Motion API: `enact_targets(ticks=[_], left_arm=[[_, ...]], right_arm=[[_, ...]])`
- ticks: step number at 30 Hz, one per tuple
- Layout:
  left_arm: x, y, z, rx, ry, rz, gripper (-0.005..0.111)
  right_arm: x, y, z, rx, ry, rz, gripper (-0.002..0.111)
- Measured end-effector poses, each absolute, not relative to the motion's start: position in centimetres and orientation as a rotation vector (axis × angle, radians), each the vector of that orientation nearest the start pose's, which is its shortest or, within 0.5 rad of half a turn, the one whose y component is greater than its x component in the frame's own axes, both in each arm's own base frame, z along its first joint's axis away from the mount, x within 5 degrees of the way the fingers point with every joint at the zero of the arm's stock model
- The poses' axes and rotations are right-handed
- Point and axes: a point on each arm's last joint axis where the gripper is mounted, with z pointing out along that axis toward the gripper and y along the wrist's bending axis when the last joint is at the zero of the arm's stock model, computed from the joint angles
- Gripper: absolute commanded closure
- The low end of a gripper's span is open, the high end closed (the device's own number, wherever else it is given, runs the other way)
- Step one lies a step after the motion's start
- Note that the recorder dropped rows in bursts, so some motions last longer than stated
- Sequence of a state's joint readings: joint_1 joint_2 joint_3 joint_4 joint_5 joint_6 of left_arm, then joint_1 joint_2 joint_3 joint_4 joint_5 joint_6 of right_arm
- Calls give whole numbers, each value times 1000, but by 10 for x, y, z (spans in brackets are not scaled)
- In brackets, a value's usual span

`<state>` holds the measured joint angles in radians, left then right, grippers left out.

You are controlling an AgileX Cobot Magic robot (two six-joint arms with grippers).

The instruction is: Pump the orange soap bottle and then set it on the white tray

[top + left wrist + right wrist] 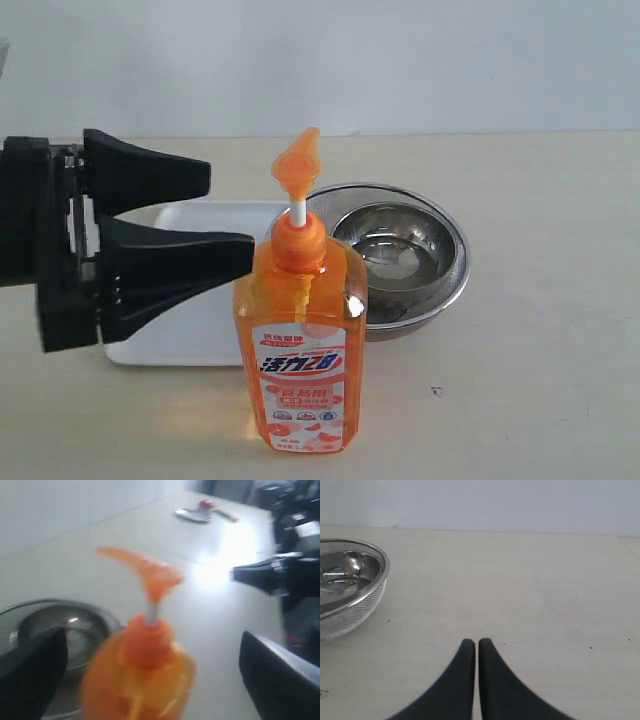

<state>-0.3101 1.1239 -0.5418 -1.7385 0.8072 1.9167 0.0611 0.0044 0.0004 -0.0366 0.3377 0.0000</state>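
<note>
Next, my left gripper backs away and comes in lower, level with the bottle's wide body (301, 350), because its open fingers are up at the bottle's neck (299, 243).
The orange soap bottle (300, 340) stands upright on the table near the front, its pump head (298, 165) raised on a white stem. My left gripper (232, 212) comes in from the left at the height of the bottle's neck, and it is open. In the blurred left wrist view the bottle (140, 680) stands between the wide-apart fingers (35, 665) with gaps on both sides. The white tray (190, 335) lies behind and left of the bottle, partly hidden by the left gripper. My right gripper (476, 641) is shut over bare table and holds nothing.
A round metal mesh bowl (455, 290) sits behind and right of the bottle, touching the tray's right end; its wall also shows in the right wrist view (350, 605). A small metal and red item (200, 512) lies far across the table.
</note>
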Motion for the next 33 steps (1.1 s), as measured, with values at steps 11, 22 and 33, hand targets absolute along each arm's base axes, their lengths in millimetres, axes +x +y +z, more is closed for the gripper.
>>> enact_targets(ticks=[11,22,33], left_arm=[[189,-97,273,434,1918,-600,21],[172,-114,280,509,1893,-933,21],[136,-132,288,962,1695,-1238,21]], right_arm=[[54,2,182,-79,1824,8,108],[54,2,182,-79,1824,8,108],[54,2,182,-79,1824,8,108]])
